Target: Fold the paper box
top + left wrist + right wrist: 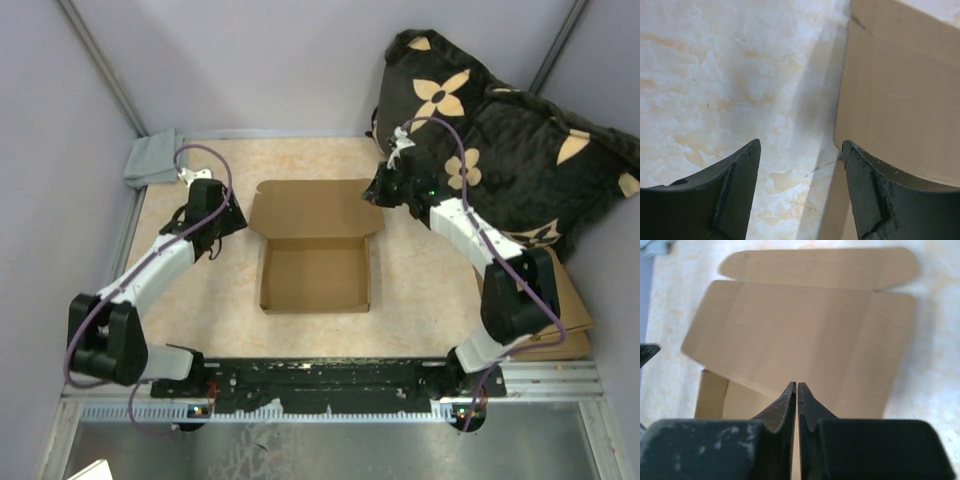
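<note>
A long crease (316, 238) connects the lid panel to the empty tray (316, 276), so the tray will move and turn along with the lid panel when the robot lifts that panel.
The paper box (315, 275) lies in the middle of the table as a shallow brown tray with its walls up. Its lid panel (318, 208) is open and leans toward the back. My left gripper (232, 215) is open and empty, low over the table just beside the lid's left edge. In the left wrist view, the gripper (801, 155) shows the box (900, 100) touching or nearly touching the right finger. My right gripper (378, 192) is at the lid's right edge. In the right wrist view, the gripper (797, 385) is shut with nothing visible between the fingers, above the lid (805, 325).
A black pillow with tan flowers (500, 130) fills the back right corner, close behind the right arm. A grey cloth (152, 160) lies at the back left. Flat cardboard sheets (565, 320) are piled at the right edge. The arms' black mounting rail (330, 375) runs along the near edge.
</note>
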`<act>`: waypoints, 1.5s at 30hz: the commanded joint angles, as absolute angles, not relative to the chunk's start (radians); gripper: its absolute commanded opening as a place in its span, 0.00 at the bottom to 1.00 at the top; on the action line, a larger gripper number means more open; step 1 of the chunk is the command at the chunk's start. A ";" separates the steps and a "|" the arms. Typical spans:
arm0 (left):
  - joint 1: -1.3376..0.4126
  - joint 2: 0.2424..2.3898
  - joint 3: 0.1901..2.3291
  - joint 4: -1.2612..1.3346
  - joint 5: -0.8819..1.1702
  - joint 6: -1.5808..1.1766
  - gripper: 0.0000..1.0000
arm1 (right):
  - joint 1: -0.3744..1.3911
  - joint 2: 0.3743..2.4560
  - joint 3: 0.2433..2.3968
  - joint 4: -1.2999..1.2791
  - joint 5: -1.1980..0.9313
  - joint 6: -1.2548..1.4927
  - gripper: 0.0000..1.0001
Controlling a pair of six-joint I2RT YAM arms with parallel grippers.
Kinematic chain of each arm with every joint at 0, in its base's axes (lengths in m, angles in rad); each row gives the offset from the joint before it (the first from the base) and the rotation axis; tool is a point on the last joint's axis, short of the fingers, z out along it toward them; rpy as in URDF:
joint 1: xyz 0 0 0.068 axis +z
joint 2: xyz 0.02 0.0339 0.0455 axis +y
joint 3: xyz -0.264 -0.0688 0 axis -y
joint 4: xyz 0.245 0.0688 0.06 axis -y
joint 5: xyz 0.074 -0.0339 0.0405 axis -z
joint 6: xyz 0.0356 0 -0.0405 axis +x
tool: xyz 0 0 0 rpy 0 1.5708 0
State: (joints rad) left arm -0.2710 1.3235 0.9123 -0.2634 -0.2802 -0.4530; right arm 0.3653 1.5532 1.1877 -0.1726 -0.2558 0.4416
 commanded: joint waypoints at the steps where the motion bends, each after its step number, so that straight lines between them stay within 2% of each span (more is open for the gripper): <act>1: -0.230 1.376 0.943 -0.197 -0.190 -0.487 0.72 | 0.257 1.609 1.220 -0.215 -0.286 0.501 0.15; 3: -0.223 1.397 0.950 -0.175 -0.172 -0.492 0.71 | 0.232 1.630 1.226 -0.236 -0.270 0.495 0.48; 4: -0.222 1.410 0.957 -0.166 -0.167 -0.488 0.71 | 0.230 1.641 1.234 -0.255 -0.258 0.489 0.57; 9: -0.219 1.521 1.040 -0.172 -0.137 -0.475 0.69 | 0.228 1.742 1.302 -0.338 -0.238 0.460 0.74; 10: -0.219 1.540 1.051 -0.169 -0.122 -0.472 0.69 | 0.229 1.752 1.308 -0.345 -0.225 0.460 0.85; 11: -0.219 1.559 1.065 -0.169 -0.114 -0.470 0.68 | 0.228 1.760 1.313 -0.352 -0.212 0.460 0.91; 14: -0.219 1.605 1.095 -0.175 -0.112 -0.459 0.68 | 0.227 1.788 1.325 -0.362 -0.201 0.455 0.93; 17: -0.216 1.650 1.113 -0.184 -0.105 -0.458 0.67 | 0.226 1.827 1.341 -0.362 -0.214 0.449 0.93; 19: -0.215 1.675 1.117 -0.177 -0.080 -0.458 0.67 | 0.227 1.850 1.347 -0.350 -0.247 0.447 0.90; 26: -0.213 1.764 1.170 -0.193 0.011 -0.455 0.65 | 0.227 1.903 1.364 -0.300 -0.407 0.436 0.65; 34: -0.215 1.784 1.188 -0.167 0.099 -0.444 0.57 | 0.233 1.860 1.374 -0.311 -0.416 0.411 0.39; 45: -0.225 1.822 1.222 -0.173 0.152 -0.434 0.52 | 0.330 1.912 1.503 -0.458 -0.274 0.342 0.35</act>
